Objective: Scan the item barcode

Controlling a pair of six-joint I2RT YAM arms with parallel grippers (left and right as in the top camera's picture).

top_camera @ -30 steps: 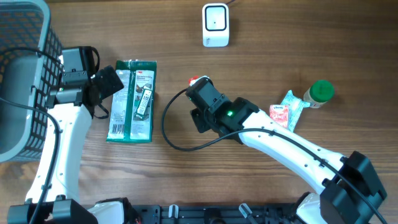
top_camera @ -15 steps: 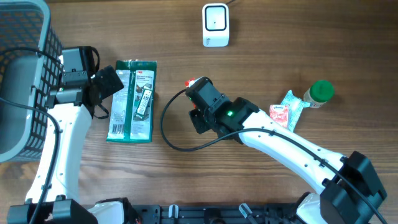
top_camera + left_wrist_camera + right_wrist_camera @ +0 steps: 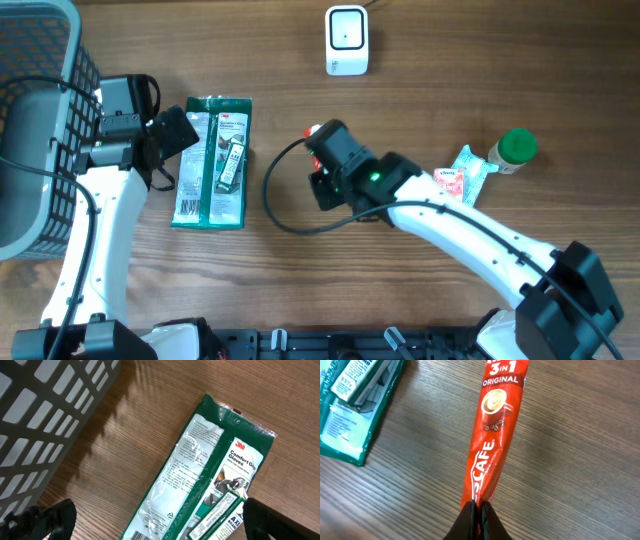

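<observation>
I should keep lowering the red sachet (image 3: 493, 427) with my right gripper until the sachet lies flat, then let go, because the sachet is over open wood (image 3: 300, 190) and clear of the green glove package.
My right gripper (image 3: 477, 507) is shut on the lower end of a red 3-in-1 coffee sachet (image 3: 492, 445), which hangs lengthwise over the wooden table. From overhead only a red tip of the sachet (image 3: 312, 130) shows at the front of the right gripper (image 3: 320, 137). The white scanner (image 3: 347, 40) stands at the back middle, apart from the sachet. My left gripper (image 3: 160, 520) is open above a green glove package (image 3: 210, 470), its fingers (image 3: 55, 515) on either side of it without touching. Overhead, the left gripper (image 3: 185, 130) sits at the package's (image 3: 212, 160) upper left.
A grey mesh basket (image 3: 30, 120) fills the far left. Pink and teal sachets (image 3: 462, 178) and a green-capped bottle (image 3: 515, 148) lie on the right. A black cable (image 3: 275, 215) runs along the right arm and loops in the air by its gripper.
My right gripper has shifted slightly to the right with the sachet still held. The left arm has not moved.
</observation>
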